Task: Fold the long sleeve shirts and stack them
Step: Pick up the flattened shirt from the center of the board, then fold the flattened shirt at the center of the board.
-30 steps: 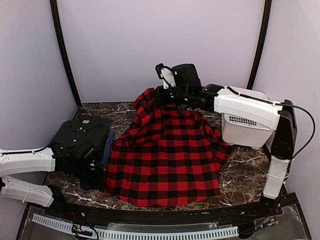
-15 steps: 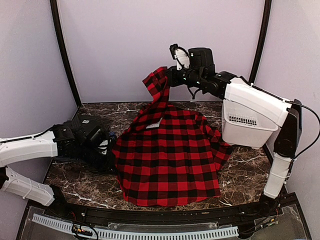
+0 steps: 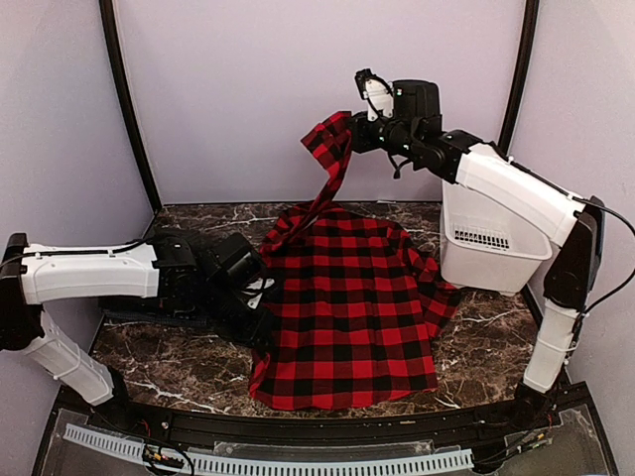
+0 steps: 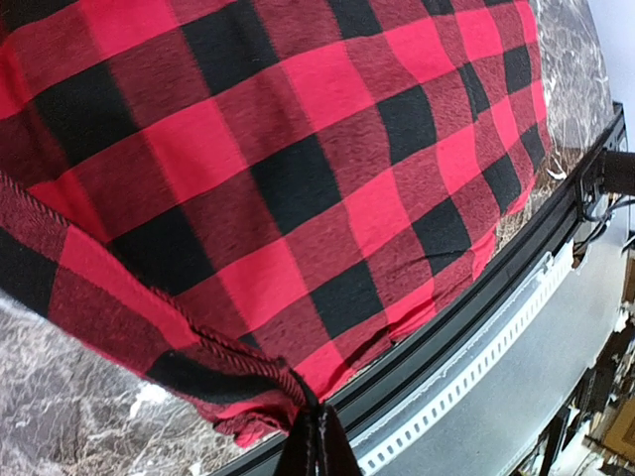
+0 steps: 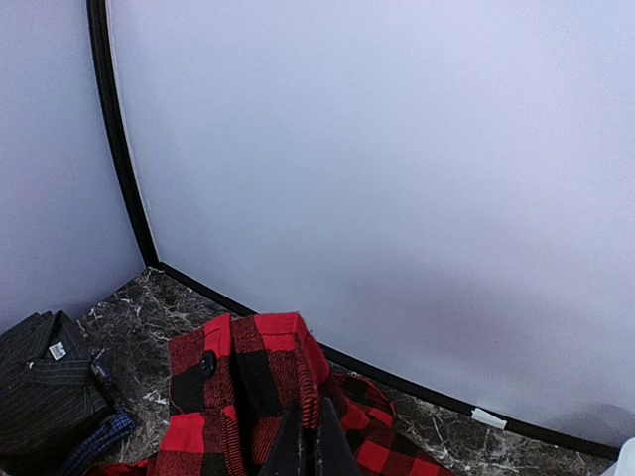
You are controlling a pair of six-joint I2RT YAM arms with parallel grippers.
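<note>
The robot's left gripper has hold of the shirt's hem edge (image 3: 260, 375) beside the flat, open shirt body (image 3: 312, 369), so it should go on folding that hem edge inward until the hem edge lies on the shirt body.
A red-and-black checked shirt (image 3: 352, 297) lies spread on the marble table. My right gripper (image 3: 349, 131) is shut on its cuffed sleeve end (image 5: 260, 372) and holds it high above the table's back. My left gripper (image 3: 266, 327) is shut on the shirt's left hem edge (image 4: 253, 372) near the table's front left. A folded black striped shirt (image 5: 40, 382) lies at the back left with a blue shirt (image 5: 99, 431) at its edge; my left arm hides both in the top view.
A white plastic basket (image 3: 491, 248) stands at the right. A black rail and a perforated white strip (image 3: 298, 461) run along the front edge. Purple walls enclose the back and sides.
My right gripper has risen up and to the right, lifting the sleeve. My left gripper has moved right from the black shirt, still holding the checked shirt's left hem and dragging that edge inward.
</note>
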